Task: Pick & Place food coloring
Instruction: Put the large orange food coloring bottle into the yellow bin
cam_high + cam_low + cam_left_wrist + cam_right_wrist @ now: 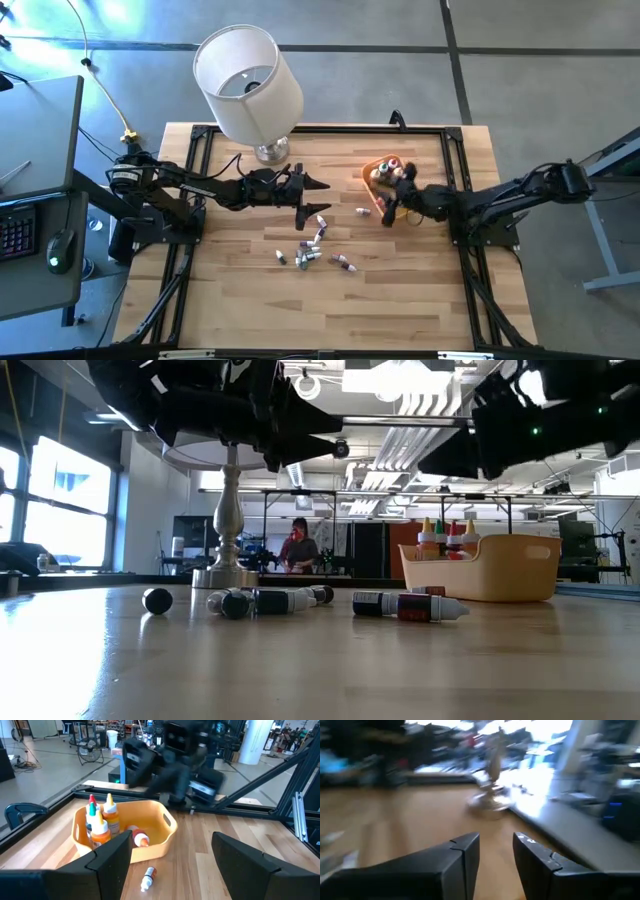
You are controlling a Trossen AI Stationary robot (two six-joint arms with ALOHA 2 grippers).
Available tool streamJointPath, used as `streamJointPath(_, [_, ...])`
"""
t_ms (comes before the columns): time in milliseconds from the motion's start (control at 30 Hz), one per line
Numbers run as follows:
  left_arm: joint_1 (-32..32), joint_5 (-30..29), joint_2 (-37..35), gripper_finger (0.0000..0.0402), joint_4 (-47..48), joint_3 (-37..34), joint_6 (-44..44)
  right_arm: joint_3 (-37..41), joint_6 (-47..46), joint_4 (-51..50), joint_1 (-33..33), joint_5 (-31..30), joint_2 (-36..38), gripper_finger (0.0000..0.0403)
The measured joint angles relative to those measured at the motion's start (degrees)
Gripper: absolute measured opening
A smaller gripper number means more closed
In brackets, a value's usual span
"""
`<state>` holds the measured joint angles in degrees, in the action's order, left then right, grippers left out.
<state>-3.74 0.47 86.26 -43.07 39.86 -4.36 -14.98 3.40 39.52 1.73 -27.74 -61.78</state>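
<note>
The orange bowl where a food coloring bottle lies flat (139, 837) has my right gripper pointing level past it. Next, the gripper turns down and takes the bottle's body (134, 831).
An orange bowl (385, 172) stands at the table's far right with several food coloring bottles upright in it (102, 822) and one lying in it (140, 839). Several more food coloring bottles lie loose on their sides mid-table (310, 248), and one lies apart nearer the bowl (363, 211). My right gripper (388, 212) hovers over the bowl, part open, with nothing between its fingers (496, 845). My left gripper (315, 200) hangs above the table's middle, wide open and empty (175, 870), pointing level toward the bowl.
A table lamp with a white shade (250, 85) stands on its metal base (228, 575) at the far left-middle of the table. A black frame runs around the wooden top (300, 130). A desk with a keyboard and mouse (40, 220) sits beyond the left edge.
</note>
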Motion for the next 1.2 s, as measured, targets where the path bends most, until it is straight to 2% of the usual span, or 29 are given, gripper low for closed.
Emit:
streamJointPath(100, [0.00, 0.00, 0.00, 0.0269, 0.00, 0.00, 0.00, -6.34, -1.45, -17.34, 1.90, 3.94, -0.15, 0.0120])
streamJointPath(267, [0.01, 0.09, 0.00, 0.0269, -0.02, 0.00, -0.44, -16.68, -5.90, -47.84, 2.80, 2.88, -0.20, 0.0150])
streamJointPath(400, [0.01, 0.43, 0.00, 0.0269, -0.02, 0.00, -0.44, -23.52, -4.62, -62.37, 1.70, 0.71, -0.20, 0.0178])
streamJointPath(533, [0.01, 0.48, 0.00, 0.0269, -0.02, 0.00, -0.44, -28.97, -4.61, -72.71, -2.36, 4.88, -0.17, 0.0194])
streamJointPath(667, [0.01, 0.47, 0.00, 0.0269, -0.02, 0.01, -0.44, -30.23, -3.47, -77.01, -7.89, 12.14, -0.17, 0.0191])
streamJointPath(867, [0.01, 0.51, 0.00, 0.0269, 0.37, 0.00, -0.44, -30.16, 5.12, -76.14, -13.61, 22.42, -2.91, 0.0177])
streamJointPath(1200, [0.01, -3.74, 0.00, 0.0269, 3.02, 0.02, -0.38, -31.34, 16.01, -80.11, -19.07, 25.05, -17.24, 0.0174])
